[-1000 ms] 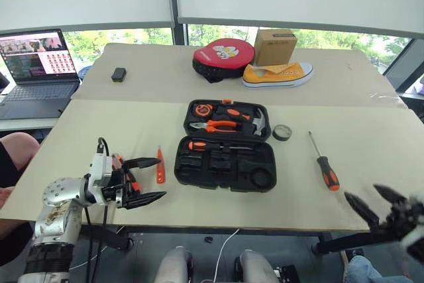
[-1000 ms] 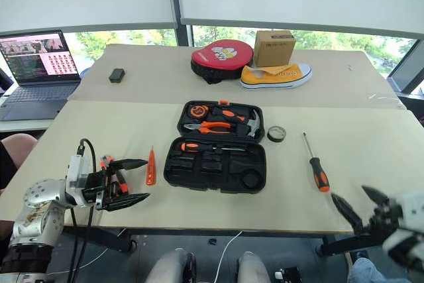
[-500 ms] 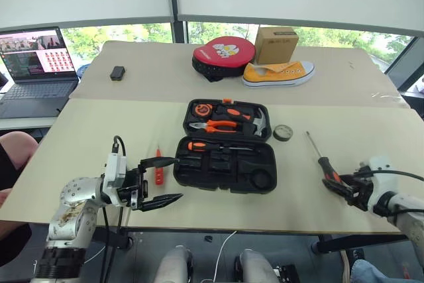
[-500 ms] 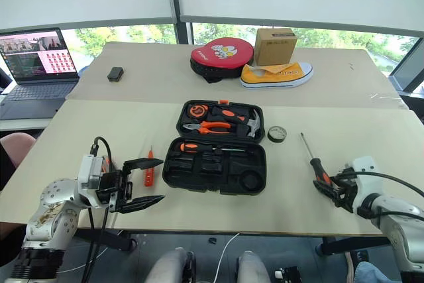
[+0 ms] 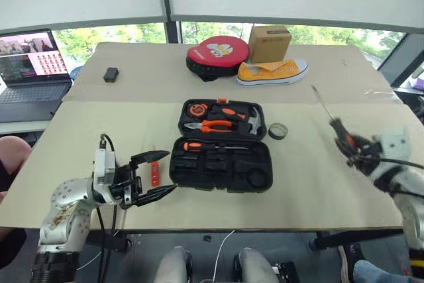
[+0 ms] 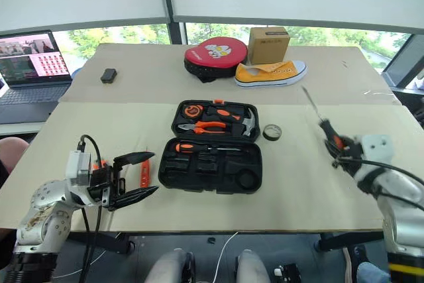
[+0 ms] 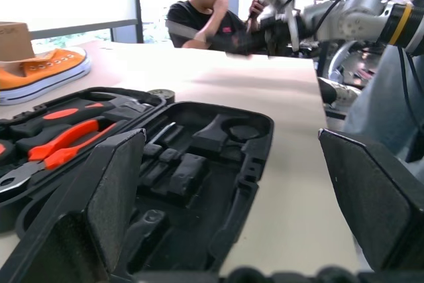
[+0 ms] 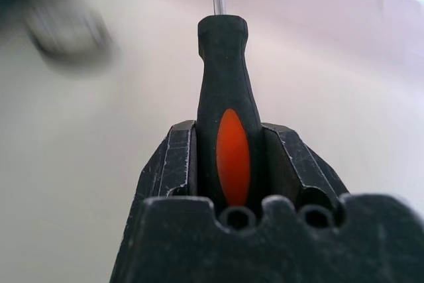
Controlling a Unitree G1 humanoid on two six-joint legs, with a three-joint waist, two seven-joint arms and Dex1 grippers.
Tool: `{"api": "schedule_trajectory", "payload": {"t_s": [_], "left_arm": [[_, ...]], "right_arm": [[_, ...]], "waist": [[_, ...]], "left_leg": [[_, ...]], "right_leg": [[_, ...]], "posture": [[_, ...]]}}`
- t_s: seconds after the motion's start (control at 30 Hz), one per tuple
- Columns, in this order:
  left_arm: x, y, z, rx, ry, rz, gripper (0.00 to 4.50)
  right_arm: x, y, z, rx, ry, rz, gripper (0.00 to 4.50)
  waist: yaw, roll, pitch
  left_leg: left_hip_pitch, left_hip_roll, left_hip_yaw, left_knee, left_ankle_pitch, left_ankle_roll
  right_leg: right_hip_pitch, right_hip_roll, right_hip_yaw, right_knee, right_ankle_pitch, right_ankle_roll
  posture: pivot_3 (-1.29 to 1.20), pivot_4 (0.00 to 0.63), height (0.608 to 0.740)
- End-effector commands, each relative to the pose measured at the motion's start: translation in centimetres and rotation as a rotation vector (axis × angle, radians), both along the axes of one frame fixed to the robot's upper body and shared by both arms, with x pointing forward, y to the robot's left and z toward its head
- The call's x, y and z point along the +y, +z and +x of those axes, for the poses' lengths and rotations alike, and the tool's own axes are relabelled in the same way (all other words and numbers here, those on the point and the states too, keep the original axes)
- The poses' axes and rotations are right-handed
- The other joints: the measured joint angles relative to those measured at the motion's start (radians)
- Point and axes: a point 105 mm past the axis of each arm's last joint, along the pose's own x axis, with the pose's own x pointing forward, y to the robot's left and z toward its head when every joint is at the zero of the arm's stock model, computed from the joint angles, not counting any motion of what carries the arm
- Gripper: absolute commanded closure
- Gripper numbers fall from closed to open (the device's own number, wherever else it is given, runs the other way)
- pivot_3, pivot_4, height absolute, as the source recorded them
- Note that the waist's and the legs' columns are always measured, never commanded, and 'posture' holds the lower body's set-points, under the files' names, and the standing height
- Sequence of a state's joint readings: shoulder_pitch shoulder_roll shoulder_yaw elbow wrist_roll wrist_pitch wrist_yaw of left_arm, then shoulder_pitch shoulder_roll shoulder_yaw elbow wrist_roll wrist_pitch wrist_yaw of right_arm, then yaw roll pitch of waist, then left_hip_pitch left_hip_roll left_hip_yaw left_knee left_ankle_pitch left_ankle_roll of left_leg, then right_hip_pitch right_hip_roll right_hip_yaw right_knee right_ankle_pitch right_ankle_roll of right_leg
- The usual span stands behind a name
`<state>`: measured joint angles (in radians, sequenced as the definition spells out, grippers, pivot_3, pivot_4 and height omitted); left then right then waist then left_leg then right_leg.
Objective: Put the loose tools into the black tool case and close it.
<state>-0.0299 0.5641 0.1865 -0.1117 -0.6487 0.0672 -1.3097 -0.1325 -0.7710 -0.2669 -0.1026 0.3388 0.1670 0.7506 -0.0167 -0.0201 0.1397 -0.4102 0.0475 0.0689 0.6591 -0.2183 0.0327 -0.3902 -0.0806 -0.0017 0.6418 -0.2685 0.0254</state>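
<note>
My left gripper will have another loose tool hidden under it, because the wide hollow (image 7: 213, 190) along the black tool case's near edge is empty.
The black tool case (image 5: 222, 164) lies open in the middle of the table. Pliers, a hammer and a tape measure sit in its far half, and one screwdriver (image 5: 207, 145) in its near half. My right gripper (image 5: 351, 147) is shut on the handle of the other screwdriver (image 8: 225, 130) and holds it above the table right of the case, shaft pointing up and away. A dark tape roll (image 5: 277, 130) lies just right of the case. My left gripper (image 5: 171, 171) stands open left of the case, and a slim orange tester pen (image 5: 154, 171) lies on the table beside its fingers.
At the back of the table are a round red-and-black pouch (image 5: 217, 53), a cardboard box (image 5: 269, 34) and a yellow shoe (image 5: 271, 71). A small black object (image 5: 110, 74) and a laptop (image 5: 30, 64) are at the far left. A person (image 7: 212, 4) sits beyond the table.
My right gripper came in from beyond the table's front edge, shut on the screwdriver's handle and lifted it off the table. The left gripper stayed open left of the case.
</note>
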Motion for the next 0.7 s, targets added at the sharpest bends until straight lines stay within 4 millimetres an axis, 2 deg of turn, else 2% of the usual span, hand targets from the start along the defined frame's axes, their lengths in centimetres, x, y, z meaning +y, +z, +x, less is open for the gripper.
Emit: {"api": "schedule_trajectory", "payload": {"t_s": [0.03, 0.17, 0.3, 0.43, 0.7], "left_arm": [[1.3, 0.2, 0.0, -0.019, 0.069, 0.021, 0.0], [2.8, 0.0, 0.5, -0.014, 0.141, 0.046, 0.0], [3.1, 0.4, 0.5, -0.02, 0.162, 0.049, 0.0], [2.9, 0.1, 0.1, -0.013, 0.154, 0.068, 0.0], [2.8, 0.0, 0.0, -0.021, 0.179, 0.057, 0.0]], "right_arm": [[6.4, 0.0, -0.5, 0.051, 0.41, -0.179, 3.44], [9.0, -1.4, 1.1, 0.17, 0.547, -0.336, 3.44], [11.0, -2.6, 2.2, 0.242, 0.615, -0.431, 3.44], [11.3, -3.7, 3.3, 0.277, 0.605, -0.518, 3.44], [11.9, -4.4, 3.3, 0.3, 0.651, -0.538, 3.44]], "waist": [[-0.001, -0.001, 0.001], [0.007, -0.001, 0.002], [0.017, -0.002, 0.003], [0.018, -0.002, 0.003], [0.016, -0.002, 0.003]], "left_leg": [[0.0, 0.001, 0.0, 0.0, 0.0, 0.0], [0.0, 0.002, 0.0, 0.0, 0.0, -0.001], [-0.001, 0.002, 0.001, 0.0, 0.0, -0.001], [-0.005, 0.002, 0.002, 0.0, 0.0, -0.001], [-0.006, 0.002, 0.007, 0.0, 0.0, -0.002]], "right_leg": [[0.0, 0.002, 0.0, 0.0, 0.0, 0.0], [-0.001, 0.003, 0.001, 0.0, 0.0, -0.002], [-0.003, 0.001, 0.001, 0.0, 0.001, -0.003], [-0.007, 0.0, 0.001, 0.0, 0.001, -0.003], [-0.012, 0.001, 0.006, 0.005, 0.001, -0.003]], "posture": [[0.0, 0.15, 0.74], [0.0, 0.15, 0.74], [0.0, 0.15, 0.74], [0.0, 0.15, 0.74], [0.0, 0.15, 0.74]]}}
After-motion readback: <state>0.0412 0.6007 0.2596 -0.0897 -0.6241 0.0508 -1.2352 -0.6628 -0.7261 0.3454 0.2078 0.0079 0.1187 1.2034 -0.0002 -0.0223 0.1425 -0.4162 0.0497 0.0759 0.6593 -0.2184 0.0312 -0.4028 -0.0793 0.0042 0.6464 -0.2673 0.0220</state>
